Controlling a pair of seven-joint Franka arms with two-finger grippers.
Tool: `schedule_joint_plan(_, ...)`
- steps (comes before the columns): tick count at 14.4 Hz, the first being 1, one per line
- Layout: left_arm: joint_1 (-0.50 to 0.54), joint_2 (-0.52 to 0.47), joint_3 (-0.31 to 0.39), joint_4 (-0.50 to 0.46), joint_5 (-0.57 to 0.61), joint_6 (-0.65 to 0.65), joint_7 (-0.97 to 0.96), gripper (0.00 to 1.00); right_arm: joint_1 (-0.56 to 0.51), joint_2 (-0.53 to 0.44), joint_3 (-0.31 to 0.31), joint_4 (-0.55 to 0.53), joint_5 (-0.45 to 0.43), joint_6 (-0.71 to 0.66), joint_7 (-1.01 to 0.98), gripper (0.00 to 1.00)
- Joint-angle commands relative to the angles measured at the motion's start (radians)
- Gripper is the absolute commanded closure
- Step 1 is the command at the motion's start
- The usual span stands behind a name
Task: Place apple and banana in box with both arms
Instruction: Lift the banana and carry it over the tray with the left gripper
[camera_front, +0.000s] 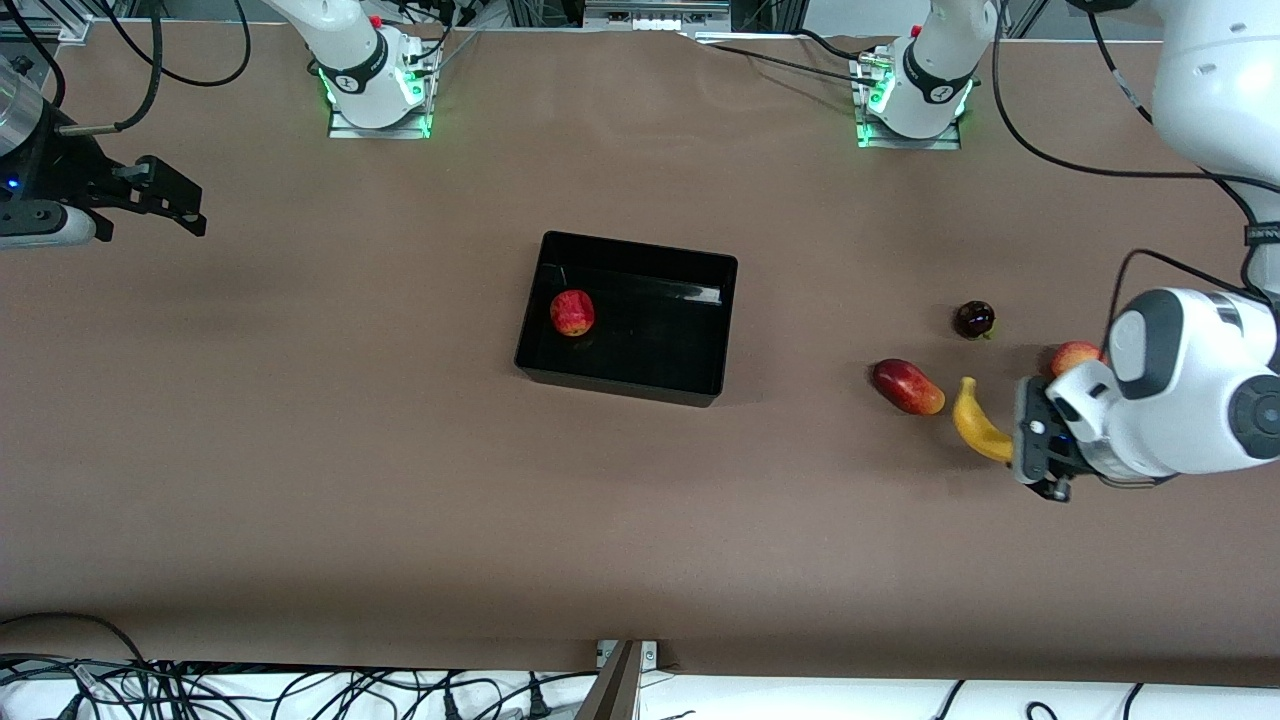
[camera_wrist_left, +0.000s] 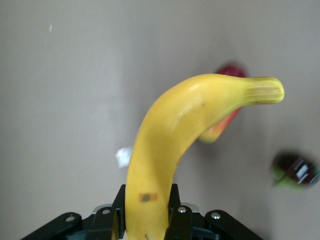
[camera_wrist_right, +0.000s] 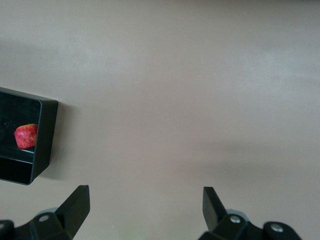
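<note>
The bottom of the black box is free beside the apple (camera_front: 654, 314), so the robot's left gripper should keep bringing the banana there and let go of it over that free bottom (camera_front: 662, 319).
The red, yellow-streaked apple (camera_front: 572, 313) lies in the black box (camera_front: 700, 385), toward the right arm's end of it; it also shows in the right wrist view (camera_wrist_right: 26, 136) inside the box (camera_wrist_right: 44, 140). My left gripper (camera_front: 1022, 445) is shut on the yellow banana (camera_front: 975, 418) at one end. It holds the banana over the table near the left arm's end. In the left wrist view the banana (camera_wrist_left: 170, 140) sticks out from between the fingers of the left gripper (camera_wrist_left: 147, 202). My right gripper (camera_front: 185, 205) is open and empty, and waits over the right arm's end of the table (camera_wrist_right: 145, 200).
A long red mango-like fruit (camera_front: 908, 386) lies beside the banana, on the box's side of it, and shows past the banana in the left wrist view (camera_wrist_left: 220, 131). A dark round fruit (camera_front: 974, 319) (camera_wrist_left: 295, 170) and a paler apple (camera_front: 1075, 355), partly hidden by the left arm, lie close by.
</note>
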Motion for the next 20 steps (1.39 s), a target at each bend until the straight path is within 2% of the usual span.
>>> schedule_joint_plan(1,-0.098,0.000,-0.036,-0.007,-0.016,-0.066,-0.236,0.88,-0.002,-0.009,0.004,0.007,0.003,-0.014,0.002,0.00)
schedule_joint_plan(4,-0.230,0.003,-0.092,-0.027,-0.034,-0.067,-0.531,0.88,-0.002,-0.009,0.004,0.007,0.003,-0.014,0.002,0.00)
schedule_joint_plan(9,-0.570,0.012,-0.089,-0.021,-0.001,-0.022,-1.123,0.88,-0.002,-0.009,0.004,0.007,0.003,-0.014,0.002,0.00)
schedule_joint_plan(11,-0.639,0.038,-0.090,-0.021,0.108,0.018,-1.274,0.86,-0.002,-0.008,0.004,0.007,0.003,-0.015,0.002,0.00)
schedule_joint_plan(13,-0.664,0.065,-0.092,-0.025,0.150,0.055,-1.343,0.82,-0.002,-0.009,0.006,0.007,0.003,-0.017,0.002,0.00)
schedule_joint_plan(15,-0.699,0.078,-0.087,-0.027,0.150,0.065,-1.360,0.72,-0.002,-0.009,0.006,0.007,0.003,-0.017,0.002,0.00)
schedule_joint_plan(16,-0.700,0.086,-0.087,-0.027,0.151,0.066,-1.372,0.63,0.001,-0.009,0.006,0.007,0.003,-0.017,0.002,0.00)
schedule_joint_plan(17,-0.700,0.089,-0.087,-0.025,0.157,0.066,-1.377,0.41,0.001,-0.009,0.006,0.007,0.003,-0.017,0.002,0.00)
schedule_joint_plan(18,-0.700,0.088,-0.087,-0.024,0.171,0.066,-1.377,0.00,0.001,-0.009,0.006,0.007,0.003,-0.017,0.002,0.00)
schedule_joint_plan(20,-0.693,0.078,-0.087,-0.021,0.174,0.057,-1.377,0.00,0.001,-0.009,0.006,0.007,0.003,-0.017,0.002,0.00)
